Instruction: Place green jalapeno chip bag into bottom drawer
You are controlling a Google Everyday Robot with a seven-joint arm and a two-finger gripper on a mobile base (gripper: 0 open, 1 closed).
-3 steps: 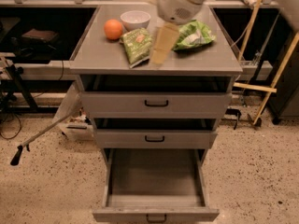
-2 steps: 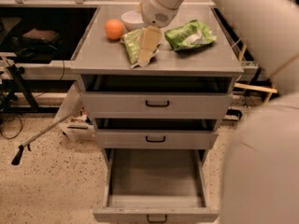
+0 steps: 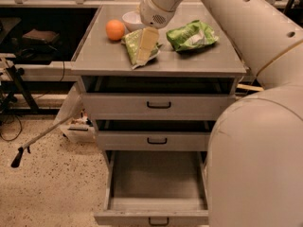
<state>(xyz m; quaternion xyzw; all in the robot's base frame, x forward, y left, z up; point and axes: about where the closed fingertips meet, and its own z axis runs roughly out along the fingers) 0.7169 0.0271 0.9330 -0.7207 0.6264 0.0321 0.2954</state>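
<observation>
The green jalapeno chip bag (image 3: 134, 52) lies clear of the brighter green bag (image 3: 194, 36). My gripper should keep going down until its fingers reach the chip bag, then close.
The green jalapeno chip bag (image 3: 135, 48) lies flat on the grey cabinet top (image 3: 189, 60), left of centre, olive-green with light edges. My gripper (image 3: 147, 44) reaches down from the upper right and sits right over the bag, covering its middle. I cannot tell if it touches the bag. The bottom drawer (image 3: 156, 181) is pulled out wide and its grey inside holds nothing. Its black handle (image 3: 158, 220) is at the lower edge of the view.
An orange (image 3: 115, 30) and a white bowl (image 3: 131, 19) stand behind the bag. A brighter green bag (image 3: 193, 34) lies to its right. The two upper drawers (image 3: 158, 105) are slightly out. My arm (image 3: 255, 141) fills the right side. A cane (image 3: 40, 138) leans at the left.
My gripper has moved left from between the two bags onto the olive-green bag. My arm has swung in and now covers the right side of the view.
</observation>
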